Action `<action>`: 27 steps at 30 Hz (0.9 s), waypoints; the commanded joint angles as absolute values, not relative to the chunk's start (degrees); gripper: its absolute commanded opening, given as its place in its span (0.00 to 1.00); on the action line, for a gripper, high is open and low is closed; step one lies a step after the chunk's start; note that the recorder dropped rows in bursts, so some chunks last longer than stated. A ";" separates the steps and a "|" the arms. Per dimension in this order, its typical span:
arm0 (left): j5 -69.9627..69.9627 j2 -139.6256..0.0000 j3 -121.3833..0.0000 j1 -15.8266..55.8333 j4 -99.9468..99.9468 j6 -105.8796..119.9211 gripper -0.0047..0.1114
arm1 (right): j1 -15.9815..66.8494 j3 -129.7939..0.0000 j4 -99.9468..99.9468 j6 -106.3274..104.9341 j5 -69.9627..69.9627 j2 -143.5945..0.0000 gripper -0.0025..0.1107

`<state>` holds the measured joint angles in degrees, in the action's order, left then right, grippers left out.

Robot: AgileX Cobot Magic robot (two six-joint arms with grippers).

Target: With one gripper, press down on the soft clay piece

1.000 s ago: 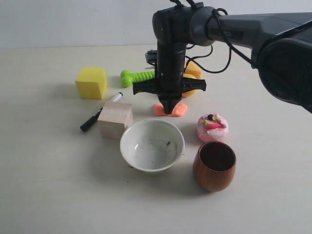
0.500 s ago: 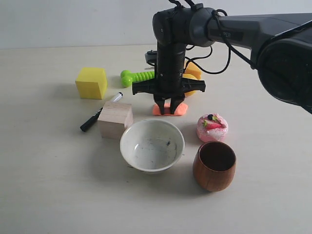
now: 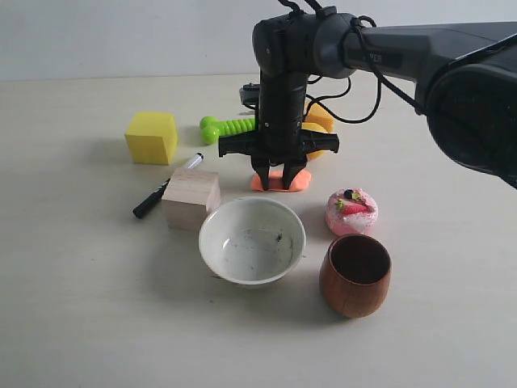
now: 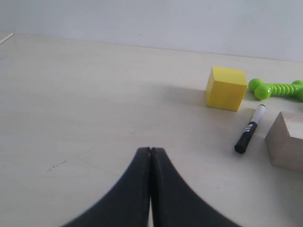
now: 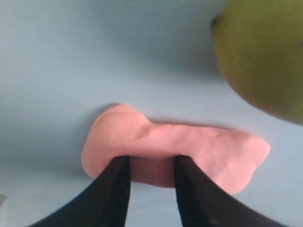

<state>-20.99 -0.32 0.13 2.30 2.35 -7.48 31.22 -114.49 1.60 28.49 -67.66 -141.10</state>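
Note:
A darker hollow [image 5: 151, 170] can be seen between the fingers of the robot's right gripper, so the soft clay piece [image 3: 299, 180] will hold the dents pressed into it when the right gripper goes up.
The salmon-orange soft clay piece [image 3: 300, 182] lies flat on the table behind the white bowl, wavy and dented in the right wrist view [image 5: 189, 142]. My right gripper [image 3: 277, 184] points straight down at it. Its two black fingertips [image 5: 118, 170] stand a little apart, resting on the clay's near edge, and the gripper [image 5: 150, 161] is open. The clay's middle is hidden behind the fingers in the exterior view. My left gripper [image 4: 150, 149] is shut and empty, hovering over bare table far from the clay, and does not show in the exterior view.
A lemon [image 3: 313, 144] and an orange wedge [image 3: 321, 115] sit just behind the clay. Around it are a white bowl [image 3: 252, 240], wooden cup [image 3: 355, 275], pink cake toy [image 3: 351, 211], wooden block [image 3: 191, 199], marker [image 3: 166, 187], yellow cube [image 3: 151, 136] and green toy [image 3: 229, 127].
The right gripper's fingers, together on the clay a second ago, have spread apart and the gripper has shifted slightly sideways. The clay stays in place. The other objects have not moved.

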 commanded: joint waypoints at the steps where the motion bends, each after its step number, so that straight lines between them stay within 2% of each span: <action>1: -20.65 0.00 0.00 2.73 2.14 -7.60 0.04 | 31.27 -115.08 1.33 28.05 -61.56 -142.57 0.35; 8: -20.65 0.00 0.00 2.73 2.14 -7.60 0.04 | 31.27 -118.79 1.33 28.05 -63.74 -142.57 0.33; 21: -20.65 0.00 0.00 2.73 2.14 -7.60 0.04 | 31.27 -120.40 1.33 27.02 -67.44 -142.57 0.09; 27: -20.65 0.00 0.00 2.73 2.14 -7.60 0.04 | 31.27 -120.40 1.33 27.02 -69.48 -142.57 0.08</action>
